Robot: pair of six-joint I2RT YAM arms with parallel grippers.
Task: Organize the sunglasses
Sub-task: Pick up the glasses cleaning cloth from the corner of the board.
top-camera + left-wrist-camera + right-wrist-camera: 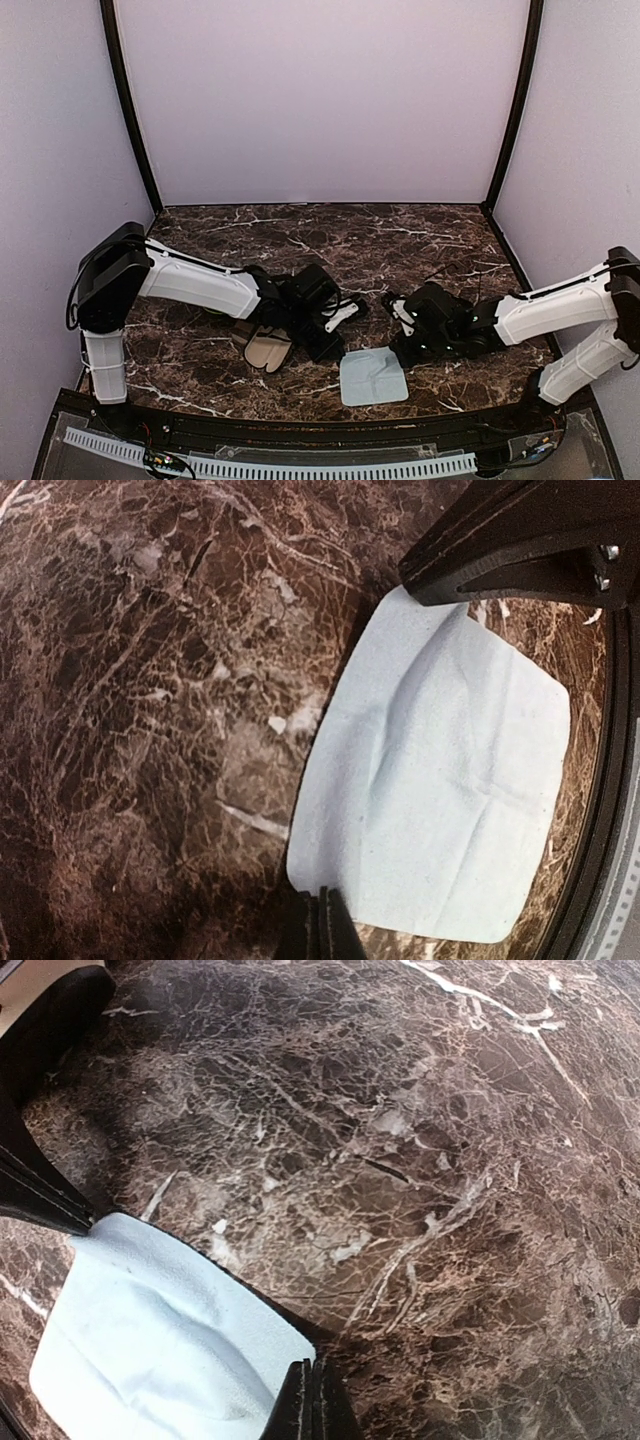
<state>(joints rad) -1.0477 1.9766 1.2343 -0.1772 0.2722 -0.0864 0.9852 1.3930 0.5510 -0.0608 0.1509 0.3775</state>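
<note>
The cloth's corner lies smooth under the left gripper's closed fingers, so the left gripper should open around it and pinch the cloth's far edge before folding.
The sunglasses do not show in any view. A light blue cloth lies near the table's front edge between my two arms. My left gripper is shut on the cloth's far left corner, and its fingertips overlap the cloth's edge. My right gripper is shut on the far right corner, with its pressed-together tips at the corner of the cloth. A dark shadow runs under the cloth's far edge, so that edge looks slightly raised.
An open oblong case with a tan inside lies under my left forearm, just left of the cloth. The dark marble table is walled in by pale panels, with a black rim along its near edge.
</note>
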